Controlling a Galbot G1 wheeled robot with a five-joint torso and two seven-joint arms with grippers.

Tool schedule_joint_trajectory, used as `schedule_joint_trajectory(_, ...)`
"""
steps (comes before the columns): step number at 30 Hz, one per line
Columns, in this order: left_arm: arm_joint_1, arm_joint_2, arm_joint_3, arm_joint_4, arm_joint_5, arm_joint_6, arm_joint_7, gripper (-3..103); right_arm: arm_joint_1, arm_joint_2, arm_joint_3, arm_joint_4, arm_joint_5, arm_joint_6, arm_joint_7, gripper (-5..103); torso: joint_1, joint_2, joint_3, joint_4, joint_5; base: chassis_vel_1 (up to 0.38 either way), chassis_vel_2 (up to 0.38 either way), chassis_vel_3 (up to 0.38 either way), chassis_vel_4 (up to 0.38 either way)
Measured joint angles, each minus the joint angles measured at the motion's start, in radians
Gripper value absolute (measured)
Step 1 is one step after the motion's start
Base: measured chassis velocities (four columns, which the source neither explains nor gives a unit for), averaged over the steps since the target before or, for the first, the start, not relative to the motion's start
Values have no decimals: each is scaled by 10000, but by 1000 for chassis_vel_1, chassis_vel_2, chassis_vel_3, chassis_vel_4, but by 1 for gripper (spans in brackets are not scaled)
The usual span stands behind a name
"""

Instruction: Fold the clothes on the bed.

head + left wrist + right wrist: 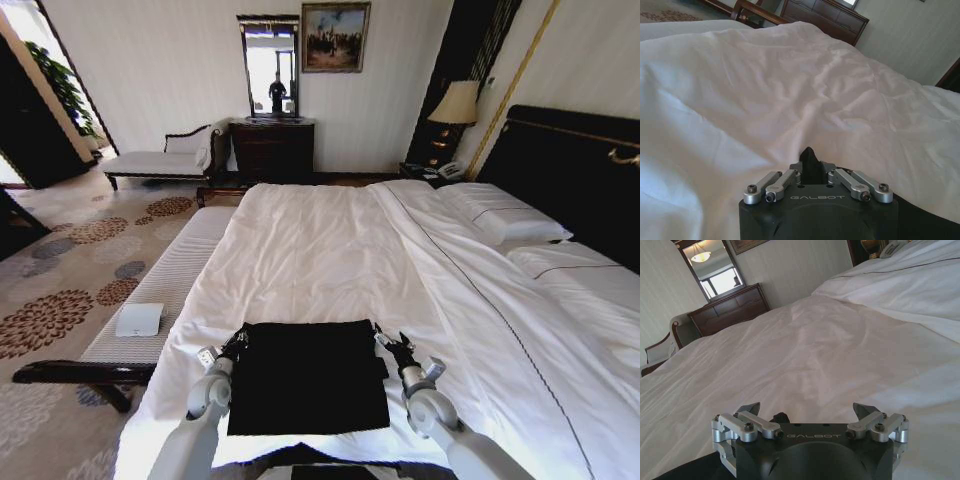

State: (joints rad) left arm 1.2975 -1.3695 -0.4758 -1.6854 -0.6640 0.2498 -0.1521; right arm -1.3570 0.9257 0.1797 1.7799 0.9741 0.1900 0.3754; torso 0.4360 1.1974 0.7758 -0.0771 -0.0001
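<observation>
The T-shirt's near edge [308, 431] is lying loose. The black T-shirt [310, 378] will therefore hang down and fold over into a narrow piece of cloth when I lift and fold it.
The clothes, a black T-shirt [308, 378], lie as a flat rectangle on the white bed [330, 250] near its front edge. My left gripper [238, 343] is at the shirt's far left corner. In the left wrist view that gripper [810, 161] is shut, with a peak of black cloth pinched between its fingertips. My right gripper [388, 345] is at the far right corner. In the right wrist view it [806, 412] stands open, fingers [863, 411] wide apart over the sheet, with a small bump of black cloth [780, 417] just by its base.
White pillows [505, 222] lie at the right by the dark headboard [575, 170]. A padded bench [150, 300] with a white pad on it runs along the bed's left side. A dresser [272, 150] with mirror and a chaise [160, 160] stand at the far wall.
</observation>
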Motion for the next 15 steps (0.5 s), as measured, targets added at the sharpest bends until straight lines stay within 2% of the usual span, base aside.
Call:
schedule_joint_trajectory(1, 24, -30, 32, -53, 24, 17, -4, 23, -14, 0, 0, 0, -2, -1, 0, 100, 1, 0, 0, 0, 0, 0, 0, 0, 0)
schedule_joint_trajectory(2, 41, -51, 50, -85, 48, 27, -4, 23, -23, 0, 0, 1, -2, -1, 1, 100, 0, 0, 0, 0, 1, 0, 0, 0, 0)
schedule_joint_trajectory(3, 85, -112, 104, -157, 125, 51, -7, 30, -53, 0, 3, 2, -11, -3, 1, 100, 0, 1, 0, 0, 1, 0, 0, 0, 0)
schedule_joint_trajectory(4, 107, -148, 129, -173, 167, 61, -7, 33, -65, 0, 5, 2, -17, -3, 2, 100, 0, 1, 0, -1, 1, 0, 0, 0, 0)
schedule_joint_trajectory(6, 123, -178, 148, -173, 209, 68, -7, 33, -79, 0, 10, 0, -22, -3, 2, 100, 0, 1, 0, 0, 1, 0, 0, 0, 0)
schedule_joint_trajectory(10, 95, -236, 159, 58, 329, 64, -6, 43, -95, 10, 12, -14, -29, -4, 1, 100, 0, 1, 0, 0, 1, 0, 0, 0, 0)
schedule_joint_trajectory(15, -37, -208, -7, 363, 256, 2, 7, 46, -100, 12, 13, -14, -36, -4, 5, 100, 0, 2, 0, 0, 1, 0, 0, 0, 0)
